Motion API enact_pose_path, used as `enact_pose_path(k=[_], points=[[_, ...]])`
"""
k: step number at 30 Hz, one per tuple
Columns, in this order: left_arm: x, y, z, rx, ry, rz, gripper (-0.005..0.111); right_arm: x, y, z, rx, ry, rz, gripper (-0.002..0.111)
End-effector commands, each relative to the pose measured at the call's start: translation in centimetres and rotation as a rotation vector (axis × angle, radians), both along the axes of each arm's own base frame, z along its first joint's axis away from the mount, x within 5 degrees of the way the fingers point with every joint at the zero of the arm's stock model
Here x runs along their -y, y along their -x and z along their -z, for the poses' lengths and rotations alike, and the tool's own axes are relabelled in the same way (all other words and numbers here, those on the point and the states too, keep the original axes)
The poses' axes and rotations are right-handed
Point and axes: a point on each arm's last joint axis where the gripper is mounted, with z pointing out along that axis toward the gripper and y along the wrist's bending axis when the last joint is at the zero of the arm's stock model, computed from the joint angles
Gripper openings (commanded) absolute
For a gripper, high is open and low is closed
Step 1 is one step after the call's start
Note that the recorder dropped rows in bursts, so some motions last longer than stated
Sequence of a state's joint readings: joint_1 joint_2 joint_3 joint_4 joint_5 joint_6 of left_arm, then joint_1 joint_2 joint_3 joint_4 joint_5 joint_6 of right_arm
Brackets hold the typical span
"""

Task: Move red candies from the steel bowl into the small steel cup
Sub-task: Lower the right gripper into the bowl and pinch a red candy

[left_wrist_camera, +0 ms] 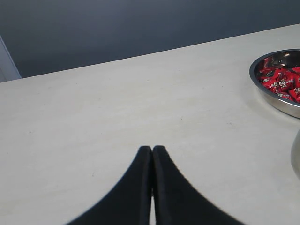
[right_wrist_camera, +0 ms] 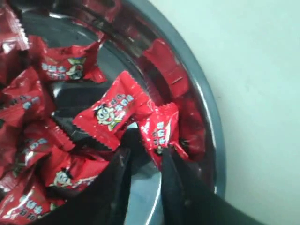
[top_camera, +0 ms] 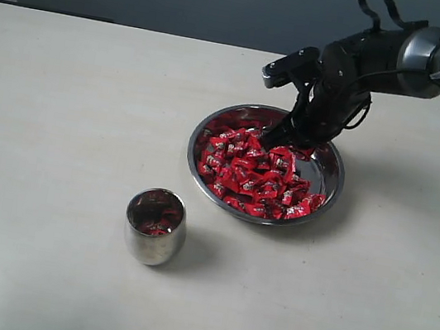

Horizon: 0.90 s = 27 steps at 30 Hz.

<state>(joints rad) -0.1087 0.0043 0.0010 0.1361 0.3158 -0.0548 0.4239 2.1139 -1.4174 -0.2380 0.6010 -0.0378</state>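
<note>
My gripper will find a few loose candies and spare room when it carries another over, because red (top_camera: 162, 224) shows deep below the small steel cup's rim (top_camera: 160, 192).
The wide steel bowl (top_camera: 195, 159) holds a heap of red candies (top_camera: 256, 175). My right gripper (top_camera: 281, 139) reaches down into the bowl's far side. In the right wrist view it (right_wrist_camera: 145, 152) stands open, bare bowl floor showing between the fingers. One red candy (right_wrist_camera: 161, 129) lies against the tip of one finger, just inside the bowl's rim (right_wrist_camera: 206, 108); another candy (right_wrist_camera: 110, 112) lies beside it. The small steel cup (top_camera: 155, 226) stands upright in front of the bowl to the left, with some red inside. My left gripper (left_wrist_camera: 152, 149) is shut and empty over bare table.
The left wrist view catches the bowl's edge (left_wrist_camera: 276, 101) with candies (left_wrist_camera: 281, 82) and a sliver of the cup (left_wrist_camera: 296, 154). The pale table (top_camera: 62, 106) runs to a dark wall at the back. The left arm is out of the exterior view.
</note>
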Motion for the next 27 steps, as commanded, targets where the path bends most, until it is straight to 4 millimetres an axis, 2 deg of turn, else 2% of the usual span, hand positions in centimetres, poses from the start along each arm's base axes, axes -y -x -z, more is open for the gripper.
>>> enact_pose_path(k=[1,9,15,23,25,27], points=[[0.0,0.0,-0.1,0.012,0.007,0.007,0.000,0.5,-0.5,0.2,0.031,0.040,0.006,0.024],[0.0,0.0,-0.1,0.012,0.007,0.007,0.000,0.4,-0.6,0.6,0.040,0.035,-0.002,0.024],[0.0,0.0,-0.1,0.012,0.007,0.007,0.000,0.3,-0.7,1.8,0.020,0.042,-0.004,0.024],[0.0,0.0,-0.1,0.012,0.007,0.007,0.000,0.3,-0.7,2.0,0.020,0.042,-0.007,0.023],[0.0,0.0,-0.1,0.012,0.007,0.007,0.000,0.3,-0.7,2.0,0.020,0.042,-0.005,0.017],[0.0,0.0,-0.1,0.012,0.007,0.007,0.000,0.3,-0.7,2.0,0.020,0.042,-0.005,0.006]])
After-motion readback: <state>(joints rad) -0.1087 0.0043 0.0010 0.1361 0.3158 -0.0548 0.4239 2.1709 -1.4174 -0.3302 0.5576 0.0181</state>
